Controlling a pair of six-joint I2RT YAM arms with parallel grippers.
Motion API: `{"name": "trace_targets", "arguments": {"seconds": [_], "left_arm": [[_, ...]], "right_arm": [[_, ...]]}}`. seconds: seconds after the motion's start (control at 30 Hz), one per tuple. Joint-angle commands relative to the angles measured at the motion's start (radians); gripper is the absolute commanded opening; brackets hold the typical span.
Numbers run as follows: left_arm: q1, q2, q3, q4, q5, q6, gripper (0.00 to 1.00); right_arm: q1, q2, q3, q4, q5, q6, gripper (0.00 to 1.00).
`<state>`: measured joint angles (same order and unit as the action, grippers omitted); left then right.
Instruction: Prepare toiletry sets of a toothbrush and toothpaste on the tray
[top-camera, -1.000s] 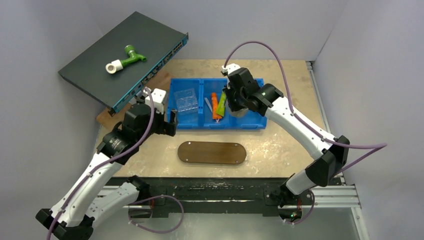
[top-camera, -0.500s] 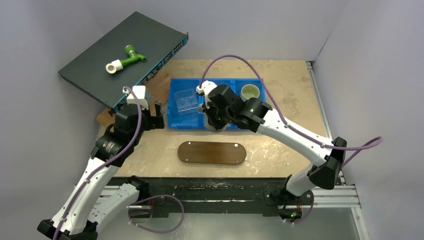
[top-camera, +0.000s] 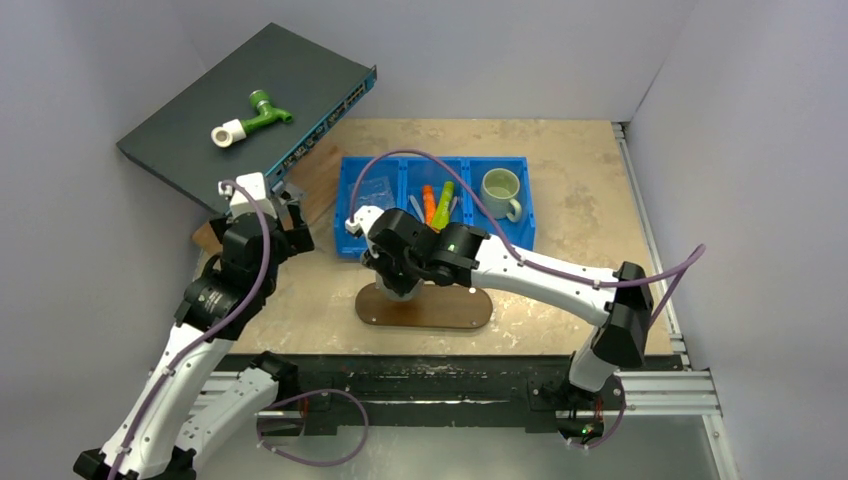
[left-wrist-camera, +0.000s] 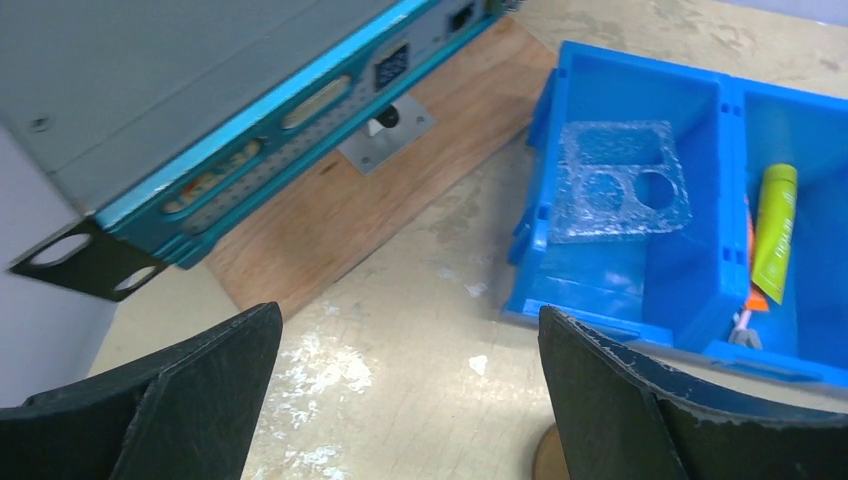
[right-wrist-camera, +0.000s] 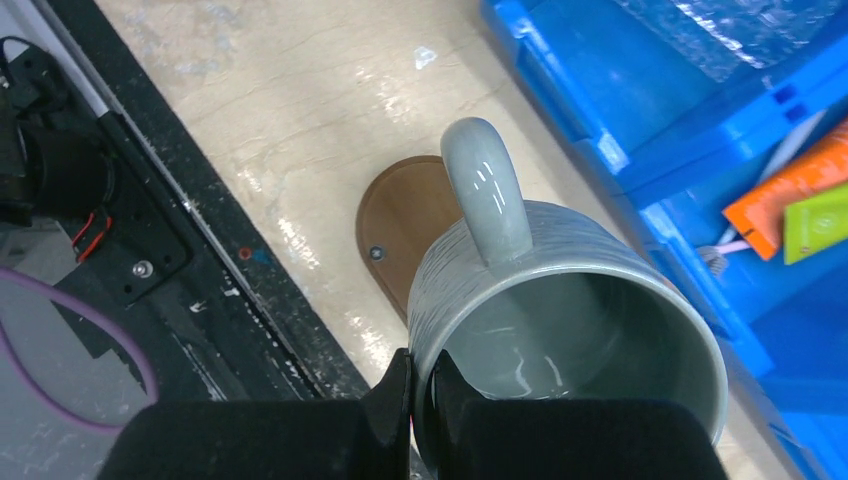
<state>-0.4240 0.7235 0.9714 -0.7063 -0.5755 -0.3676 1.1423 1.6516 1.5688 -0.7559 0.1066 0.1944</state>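
My right gripper is holding the grey mug (right-wrist-camera: 575, 320) upright over the clear end of the dark-brown tray (top-camera: 372, 308), so it should keep lowering the mug until the mug's base rests there.
My right gripper (right-wrist-camera: 421, 375) is shut on the rim of a grey mug (right-wrist-camera: 560, 310), held over the left end of the dark-brown oval tray (right-wrist-camera: 395, 215). In the top view the gripper (top-camera: 395, 280) hides the mug above the tray (top-camera: 450, 308). The lime-green tube (top-camera: 443, 205) and orange tube (top-camera: 428, 203) lie in the middle compartment of the blue bin (top-camera: 350, 215), with slim pale toothbrush handles beside them. Both tubes show in the right wrist view, orange (right-wrist-camera: 790, 190) and green (right-wrist-camera: 820, 225). My left gripper (left-wrist-camera: 410, 340) is open and empty over bare table left of the bin.
A second mug (top-camera: 500, 188) stands in the bin's right compartment. A clear plastic piece (left-wrist-camera: 622, 180) lies in the left compartment. A dark network switch (top-camera: 250, 110) carrying a green-white pipe fitting (top-camera: 250, 117) leans at the back left, over a wooden board (left-wrist-camera: 380, 190).
My right arm has swung from the bin's right side to the tray's left end, carrying the grey mug. My left gripper has moved left and back, away from the bin.
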Motion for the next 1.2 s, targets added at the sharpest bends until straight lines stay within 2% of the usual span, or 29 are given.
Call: {"name": "trace_targets", "arguments": {"seconds": [0.0,0.37,1.17], "left_arm": [[0.011,-0.017,0.031,-0.019,-0.146,-0.077,1.0],[0.013,-0.019,0.043,-0.071,-0.267,-0.153,1.0],[0.013,-0.036,0.05,-0.085,-0.274,-0.157,1.0]], "right_arm": [[0.025,0.008,0.055,0.104,-0.007,0.01,0.0],[0.043,0.115,0.112,0.102,-0.007,0.042,0.0],[0.088,0.276,0.209,0.079,0.04,0.059,0.0]]}}
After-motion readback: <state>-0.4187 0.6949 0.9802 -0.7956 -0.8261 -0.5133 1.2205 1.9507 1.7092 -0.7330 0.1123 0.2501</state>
